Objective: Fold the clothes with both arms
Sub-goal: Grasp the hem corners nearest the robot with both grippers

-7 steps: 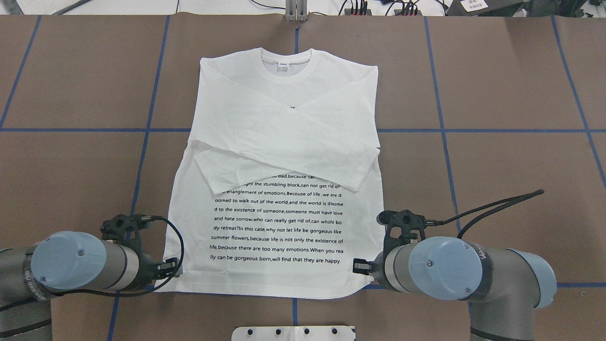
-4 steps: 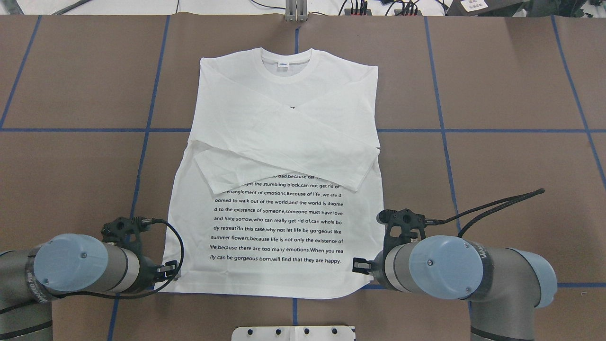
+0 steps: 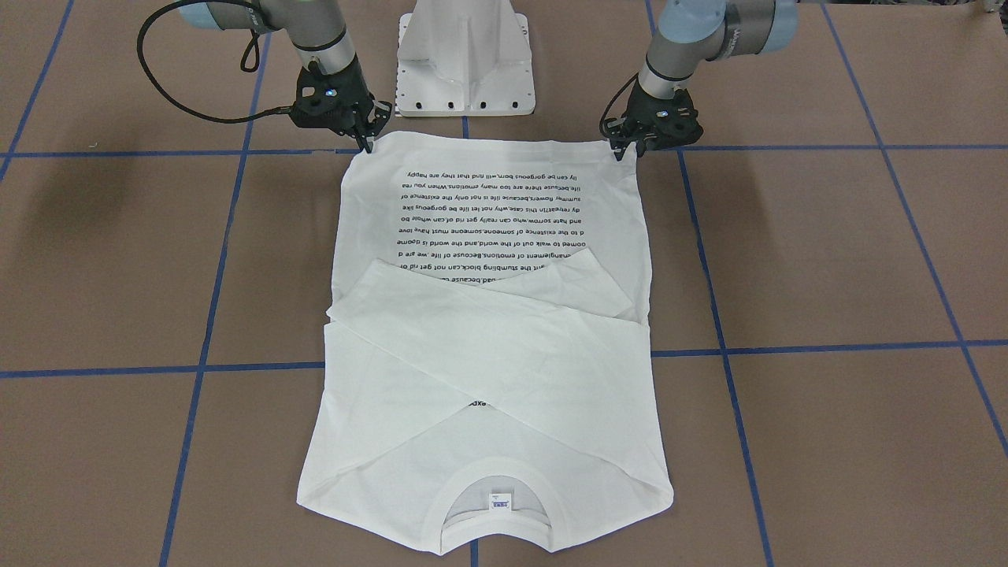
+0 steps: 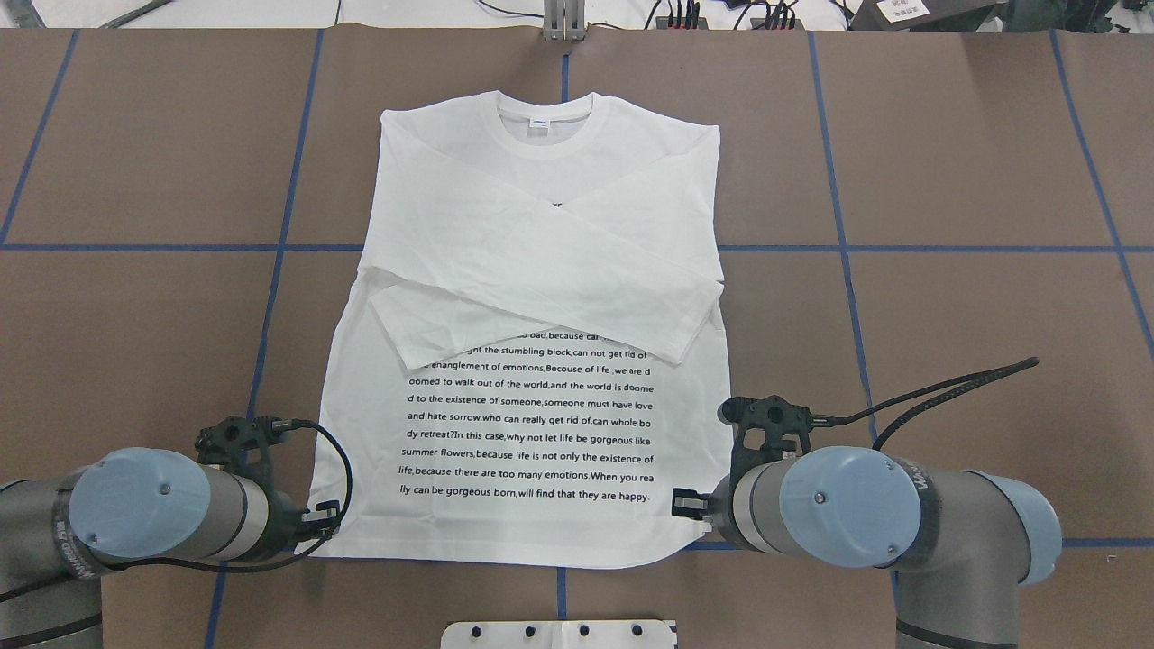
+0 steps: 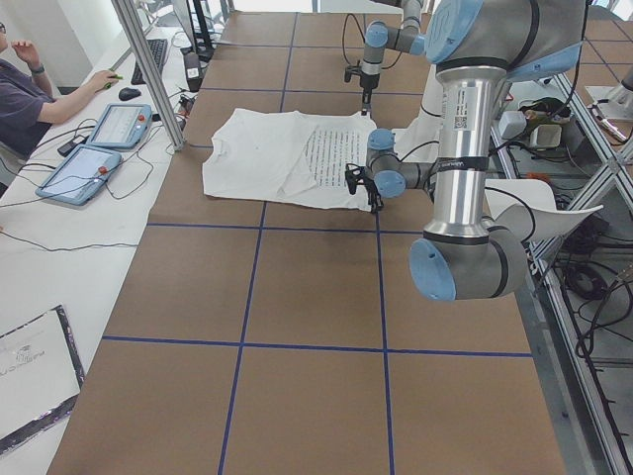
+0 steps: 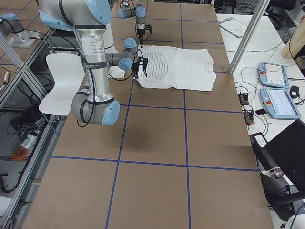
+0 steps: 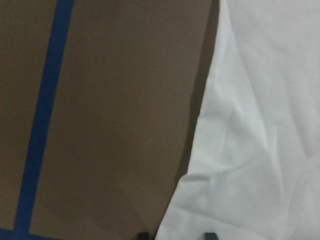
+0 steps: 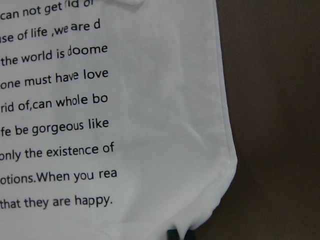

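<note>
My gripper is about to fold the hem over to the collar. Both sleeves (image 3: 581,285) are flat within the white shirt's sides (image 3: 646,307), so they will stay tucked in during the fold.
The white long-sleeved shirt (image 4: 541,270) lies flat on the brown table, neck at the far side, both sleeves crossed over the chest and the black text showing below them (image 3: 488,354). My left gripper (image 4: 329,518) stands at the near left hem corner. In the left wrist view its two fingertips (image 7: 143,235) are apart with the hem edge (image 7: 260,125) between them, so it is open. My right gripper (image 4: 685,507) is at the near right hem corner (image 8: 150,125), where the cloth puckers between two dark fingertips; it looks shut on the corner (image 3: 367,144).
The white pedestal (image 3: 465,55) stands just behind the hem, between the arms. A person sits at a side bench with tablets (image 5: 99,148) beyond the table's far edge. A metal post (image 5: 148,69) rises near the collar end. Blue tape lines cross the table.
The left arm has shifted slightly right and toward the robot, bringing its gripper onto the hem corner. The right arm and the shirt have hardly moved.
</note>
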You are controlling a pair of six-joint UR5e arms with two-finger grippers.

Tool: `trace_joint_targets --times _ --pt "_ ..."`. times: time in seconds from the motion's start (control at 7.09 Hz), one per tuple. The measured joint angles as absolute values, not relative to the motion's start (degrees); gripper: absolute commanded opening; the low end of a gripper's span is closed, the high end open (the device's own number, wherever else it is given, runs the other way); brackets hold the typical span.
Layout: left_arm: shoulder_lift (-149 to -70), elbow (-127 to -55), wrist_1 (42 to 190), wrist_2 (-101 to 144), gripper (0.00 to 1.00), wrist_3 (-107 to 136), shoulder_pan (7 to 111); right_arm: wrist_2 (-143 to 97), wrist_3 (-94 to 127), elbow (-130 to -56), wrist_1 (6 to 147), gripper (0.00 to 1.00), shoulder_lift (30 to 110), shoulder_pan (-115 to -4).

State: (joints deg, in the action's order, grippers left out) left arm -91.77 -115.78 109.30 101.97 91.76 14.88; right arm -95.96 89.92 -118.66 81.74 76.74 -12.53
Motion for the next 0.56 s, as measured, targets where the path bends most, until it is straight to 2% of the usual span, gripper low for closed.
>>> trace_joint_targets --times 0.14,0.28,0.56 --pt "-92.06 -116.05 108.72 102.01 0.17 91.78 14.89 -95.97 89.91 -118.65 81.74 0.0 76.78 -12.63" --pt "-92.61 -116.29 107.86 102.03 0.0 92.02 14.89 -95.97 89.91 -118.63 81.74 0.0 76.81 -12.69" --pt "-93.32 -116.91 107.03 102.04 0.0 93.53 14.9 -95.98 89.91 -118.58 81.74 0.0 76.85 -12.8"
